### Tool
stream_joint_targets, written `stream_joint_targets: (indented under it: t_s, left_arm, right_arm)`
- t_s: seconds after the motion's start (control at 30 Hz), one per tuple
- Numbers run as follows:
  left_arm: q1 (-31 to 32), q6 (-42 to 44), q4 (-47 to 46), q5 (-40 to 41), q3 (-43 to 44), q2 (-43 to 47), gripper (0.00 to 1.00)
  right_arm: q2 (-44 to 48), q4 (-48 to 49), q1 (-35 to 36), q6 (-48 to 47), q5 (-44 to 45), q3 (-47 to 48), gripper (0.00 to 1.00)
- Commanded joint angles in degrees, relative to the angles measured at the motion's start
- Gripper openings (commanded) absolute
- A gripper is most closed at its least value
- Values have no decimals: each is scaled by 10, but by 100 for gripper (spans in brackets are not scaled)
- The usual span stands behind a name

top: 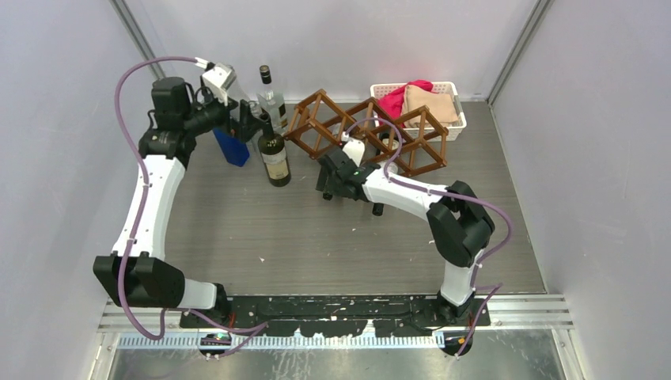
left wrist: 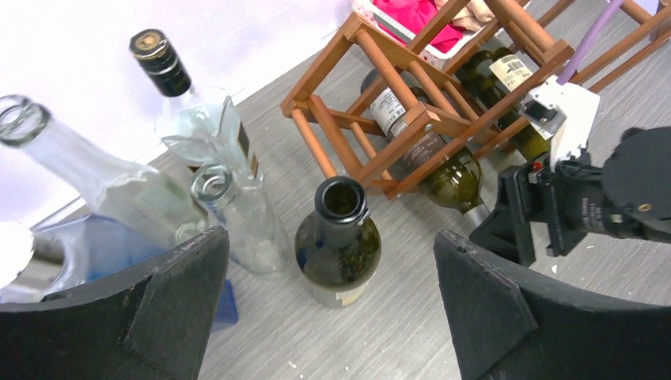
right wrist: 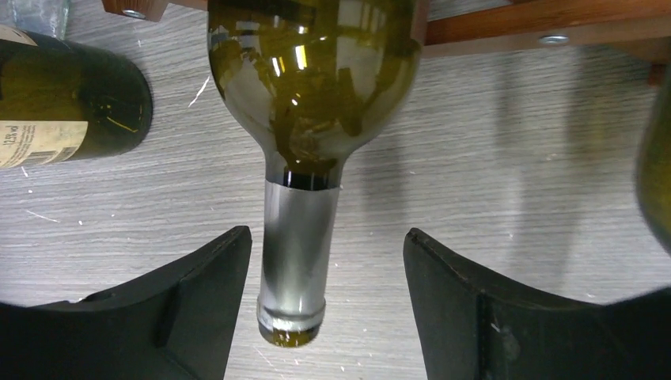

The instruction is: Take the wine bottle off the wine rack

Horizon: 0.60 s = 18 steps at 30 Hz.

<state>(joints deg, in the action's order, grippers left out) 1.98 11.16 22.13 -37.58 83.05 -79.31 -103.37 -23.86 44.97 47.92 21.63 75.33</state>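
My right gripper should pull the green wine bottle, which lies flat in the rack, out by the silver-foiled neck and tip it upright for my left gripper.
The brown wooden wine rack stands at the back of the table and also shows in the left wrist view. A green wine bottle lies in a lower cell of the rack. Its silver-foiled neck sticks out toward the front. My right gripper is open, with a finger on each side of that neck and not touching it; it also shows from above. A second bottle lies in the rack. My left gripper is open and empty above an upright dark bottle.
The upright dark bottle stands left of the rack. Clear glass bottles and a blue object are behind it, by the left gripper. A white basket holding cloths sits behind the rack. Walls enclose the table.
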Motion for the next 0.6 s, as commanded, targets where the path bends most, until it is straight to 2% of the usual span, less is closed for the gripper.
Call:
stream_joint_targets:
  t_s: [0.0, 0.13, 0.3, 0.43, 0.57]
  left_arm:
    - [-17, 5, 146, -9, 55, 3, 100]
    - [-38, 15, 190, -12, 70, -3, 100]
    - [-39, 36, 191, -18, 42, 21, 100]
    - [-39, 48, 196, -33, 24, 34, 97]
    - [-39, 63, 206, -44, 2, 39, 92]
  right_arm:
    - [-16, 72, 7, 25, 35, 23, 74]
    - [-22, 96, 11, 38, 46, 10, 69]
    - [-10, 122, 18, 41, 67, -9, 57]
    - [-4, 133, 25, 43, 86, -23, 42]
    - [6, 136, 36, 42, 108, -33, 22]
